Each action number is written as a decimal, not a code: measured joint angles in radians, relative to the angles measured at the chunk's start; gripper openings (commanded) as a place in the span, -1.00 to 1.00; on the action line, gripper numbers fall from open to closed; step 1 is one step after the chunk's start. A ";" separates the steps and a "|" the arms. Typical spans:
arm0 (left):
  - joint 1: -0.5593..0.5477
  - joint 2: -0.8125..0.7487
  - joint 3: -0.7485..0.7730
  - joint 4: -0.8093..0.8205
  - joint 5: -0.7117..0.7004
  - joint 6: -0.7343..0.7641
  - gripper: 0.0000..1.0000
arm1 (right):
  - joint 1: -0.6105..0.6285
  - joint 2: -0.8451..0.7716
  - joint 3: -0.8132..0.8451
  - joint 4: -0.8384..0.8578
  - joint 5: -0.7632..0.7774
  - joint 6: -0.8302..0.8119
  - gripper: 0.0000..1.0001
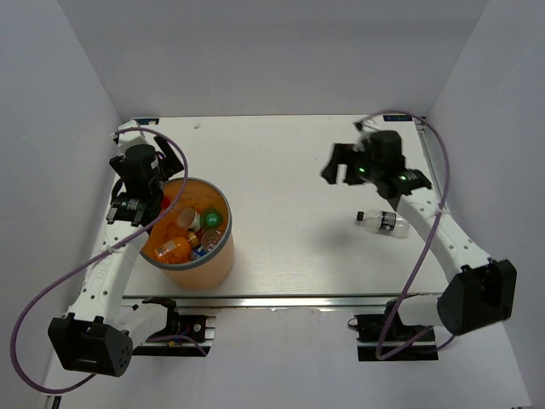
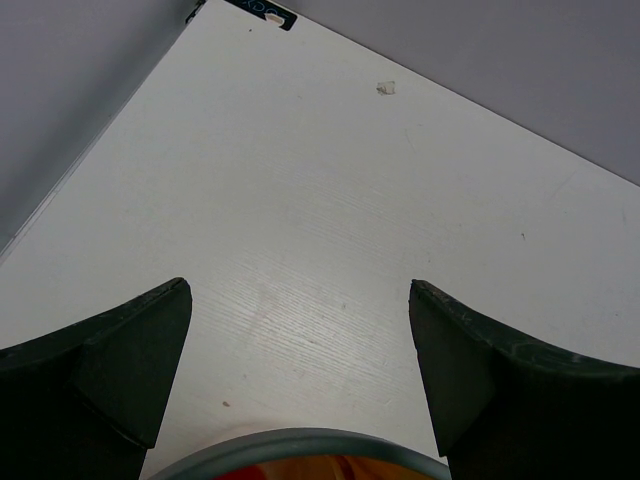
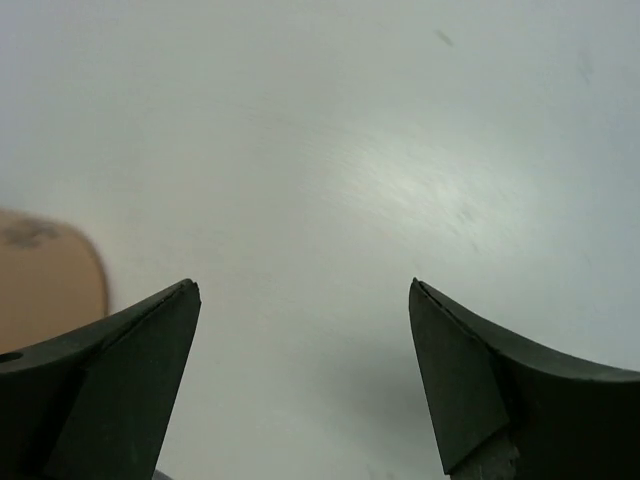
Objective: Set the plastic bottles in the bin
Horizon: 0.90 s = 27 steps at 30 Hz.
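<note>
My right gripper is open and the clear bottle lies free of the bin with its base end showing, so it should carry on moving there until its fingers straddle that end of the bottle.
The bin, a wide orange bucket with a grey rim, stands at the near left and holds several plastic bottles, among them a green one and a squat orange one. One clear bottle with a black cap lies on its side on the table at the right. My left gripper hangs open over the bin's far-left rim, with nothing between its fingers. My right gripper is open and empty above bare table, up and to the left of the lying bottle; the bottle is outside the right wrist view.
The white table is walled in by pale panels at the back and on both sides. A small white scrap lies near the far-left corner. In the right wrist view the bin shows as an orange blur at the left edge.
</note>
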<state>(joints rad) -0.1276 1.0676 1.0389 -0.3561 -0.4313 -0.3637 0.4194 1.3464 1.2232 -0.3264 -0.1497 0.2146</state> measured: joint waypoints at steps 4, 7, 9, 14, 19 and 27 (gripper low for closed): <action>0.000 0.018 0.000 0.000 0.001 0.000 0.96 | -0.319 -0.113 -0.278 -0.018 0.009 0.177 0.79; 0.000 0.046 0.004 -0.002 0.000 0.000 0.96 | -0.512 -0.185 -0.440 -0.032 0.013 0.286 0.79; 0.000 0.064 0.005 -0.003 0.001 0.000 0.96 | -0.575 -0.236 -0.509 -0.047 0.024 0.335 0.79; 0.000 0.084 0.005 -0.003 0.002 0.000 0.96 | -0.597 -0.336 -0.558 -0.055 0.080 0.393 0.79; 0.000 0.084 0.005 -0.002 0.002 0.001 0.96 | -0.617 -0.345 -0.581 -0.005 0.115 0.440 0.79; 0.000 0.081 0.005 0.010 0.006 0.011 0.96 | -0.643 -0.264 -0.636 0.114 0.179 0.541 0.79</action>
<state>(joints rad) -0.1276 1.1488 1.0443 -0.3462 -0.4252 -0.3523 -0.2234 1.0821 0.5877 -0.2119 0.0296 0.7555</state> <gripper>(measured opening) 0.982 0.894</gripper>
